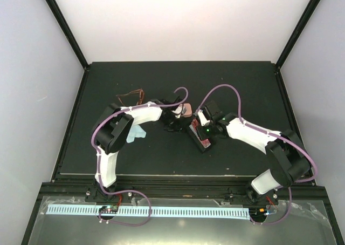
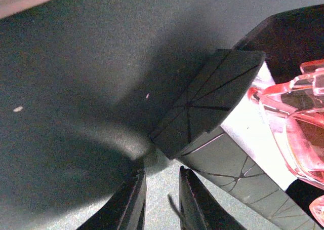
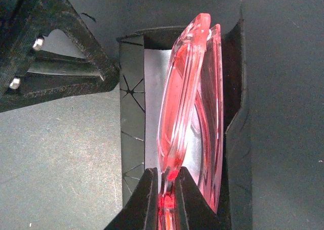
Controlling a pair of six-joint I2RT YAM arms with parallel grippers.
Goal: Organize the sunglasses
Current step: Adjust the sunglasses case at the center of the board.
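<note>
Next, my right gripper lays the red-pink sunglasses (image 3: 183, 96) flat on the pale lining (image 3: 154, 96) before it closes the black case, because the sunglasses are standing on edge in the case.
The red-pink sunglasses (image 3: 190, 103) are folded and stand on edge in the open black case (image 3: 132, 113), whose lining is pale. My right gripper (image 3: 164, 177) is shut on the bridge of their frame. In the top view this gripper (image 1: 204, 130) is over the case (image 1: 200, 141) at mid-table. My left gripper (image 2: 162, 182) hangs just short of the case's end flap (image 2: 207, 103), jaws a little apart and empty; the red-pink pair (image 2: 298, 133) shows to its right. The brownish-amber sunglasses (image 1: 132, 97) lie open behind the left arm.
A pink case (image 1: 186, 110) lies just behind the black case, between the two grippers. A light blue cloth (image 1: 137, 133) lies under the left forearm. The left gripper's body (image 3: 50, 63) is close to the far left of the case.
</note>
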